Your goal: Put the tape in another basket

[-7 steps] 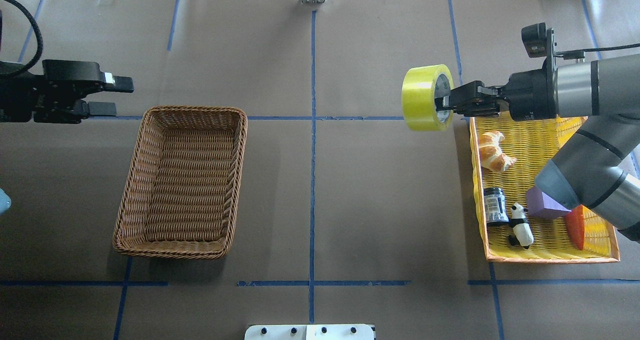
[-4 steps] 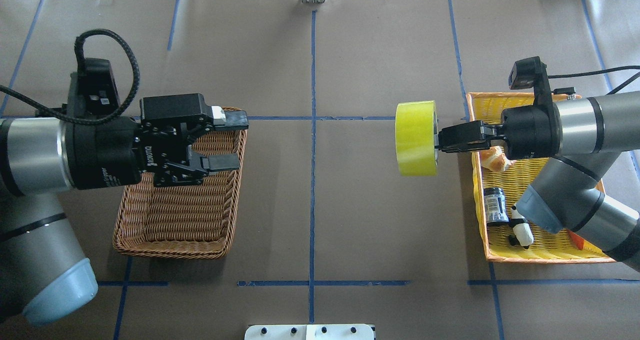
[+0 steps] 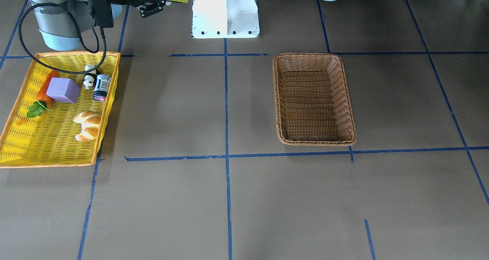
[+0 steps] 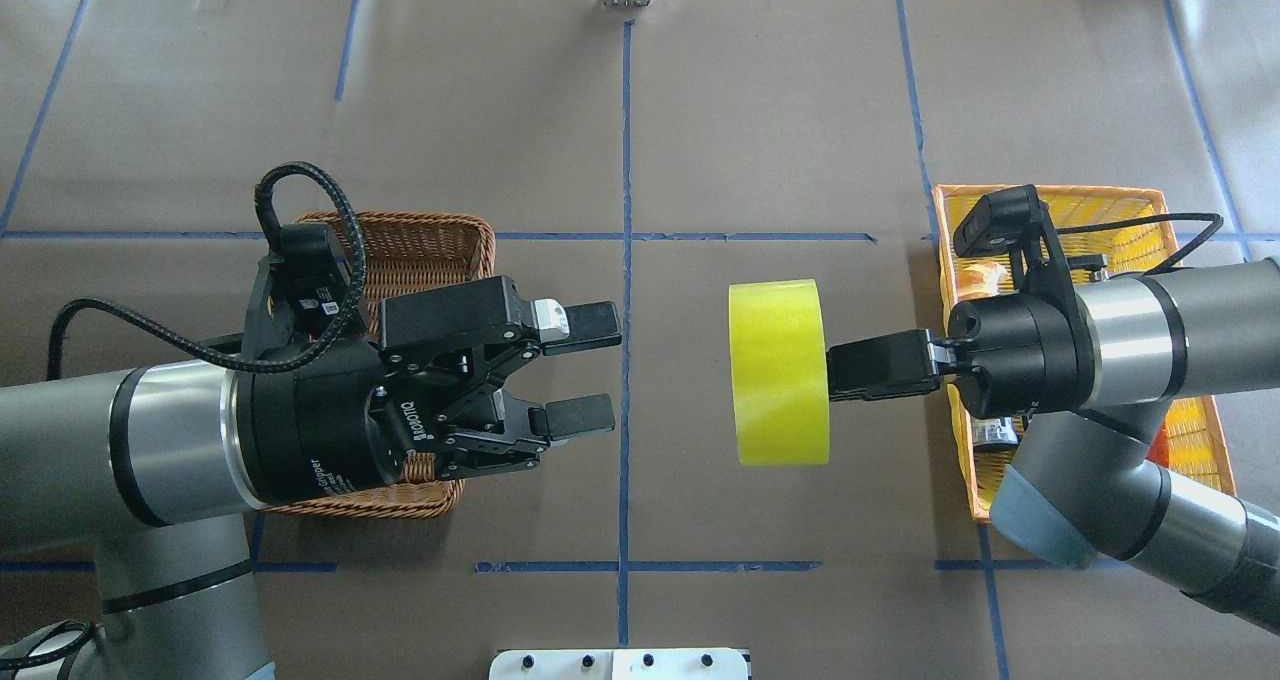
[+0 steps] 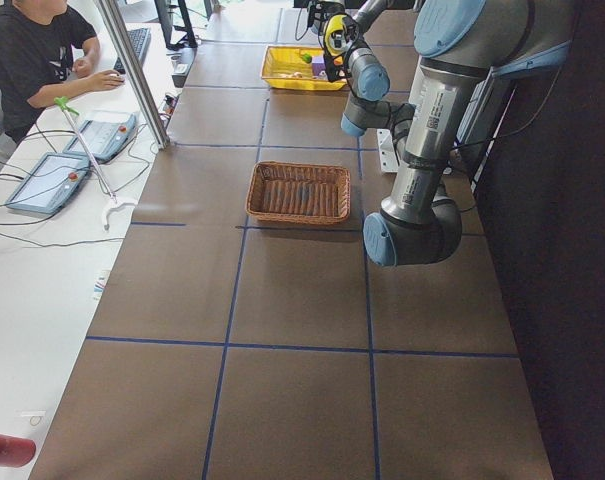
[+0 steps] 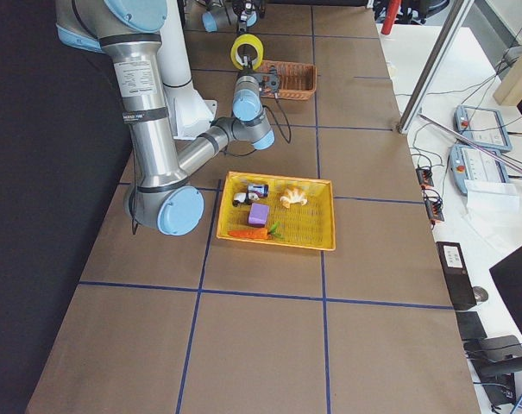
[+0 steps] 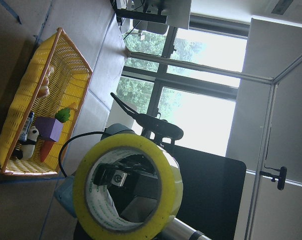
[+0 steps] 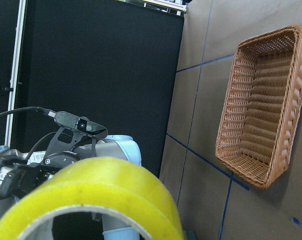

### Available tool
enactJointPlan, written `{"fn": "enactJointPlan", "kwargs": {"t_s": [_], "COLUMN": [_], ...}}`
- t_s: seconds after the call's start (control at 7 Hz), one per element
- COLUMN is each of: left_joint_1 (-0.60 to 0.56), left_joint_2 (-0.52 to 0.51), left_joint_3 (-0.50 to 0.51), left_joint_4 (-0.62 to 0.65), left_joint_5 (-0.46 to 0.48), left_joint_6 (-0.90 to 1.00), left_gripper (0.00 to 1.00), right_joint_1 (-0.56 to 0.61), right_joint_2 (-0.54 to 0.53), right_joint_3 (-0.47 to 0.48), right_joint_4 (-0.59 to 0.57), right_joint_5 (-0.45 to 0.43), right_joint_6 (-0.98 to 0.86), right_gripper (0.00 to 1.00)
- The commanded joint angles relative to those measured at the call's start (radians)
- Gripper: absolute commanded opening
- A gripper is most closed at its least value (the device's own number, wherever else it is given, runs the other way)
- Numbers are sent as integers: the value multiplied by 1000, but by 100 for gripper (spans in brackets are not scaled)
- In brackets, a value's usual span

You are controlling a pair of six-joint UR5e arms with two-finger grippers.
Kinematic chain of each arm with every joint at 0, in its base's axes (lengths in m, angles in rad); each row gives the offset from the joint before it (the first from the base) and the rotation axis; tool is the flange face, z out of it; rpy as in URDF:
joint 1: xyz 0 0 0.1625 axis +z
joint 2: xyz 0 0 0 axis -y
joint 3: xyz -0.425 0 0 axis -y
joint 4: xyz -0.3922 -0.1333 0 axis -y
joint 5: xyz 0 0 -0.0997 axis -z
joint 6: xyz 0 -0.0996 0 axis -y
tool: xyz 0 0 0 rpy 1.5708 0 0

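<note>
The tape's open core [image 7: 125,189] points straight at my left gripper, so the tape will lie flat with its core up when I lower it into the brown wicker basket.
The tape [image 4: 778,372], a wide yellow-green roll, hangs in the air right of the table's centre line. My right gripper [image 4: 838,372] is shut on its rim from the right. My left gripper [image 4: 600,372] is open and empty, facing the roll, which is a short gap to its right. In the left wrist view the tape [image 7: 165,165] shows its open core head-on. It fills the bottom of the right wrist view [image 8: 91,190]. The brown wicker basket [image 4: 430,240] lies partly hidden under my left arm. It stands empty in the front view [image 3: 313,55].
The yellow plastic basket [image 3: 76,54] at the right end holds a croissant [image 3: 88,125], a purple block [image 3: 63,90], a carrot [image 3: 42,93], a panda figure [image 3: 89,79] and a dark can [image 3: 101,87]. The robot's white base [image 3: 225,11] stands at the near table edge.
My right arm has carried the tape left and nearer to the robot, toward the table's centre. My left arm has swung in over the wicker basket, its gripper open toward the tape.
</note>
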Motion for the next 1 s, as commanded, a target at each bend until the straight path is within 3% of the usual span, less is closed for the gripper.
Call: {"fn": "enactJointPlan", "kwargs": {"t_s": [0.0, 0.86], "left_joint_1": [39, 54], "left_joint_2": [-23, -55], "left_joint_3": [1, 27], "left_joint_4": [-4, 3], "left_joint_5": [77, 87], "left_joint_6": [0, -1], "left_gripper": [100, 100], "right_joint_1": [-88, -159], "right_joint_2": [2, 19], "right_joint_3": [9, 23], "right_joint_4": [-3, -6], "right_joint_5": [-91, -149], "right_joint_6": [0, -3], "right_gripper": [0, 1]}}
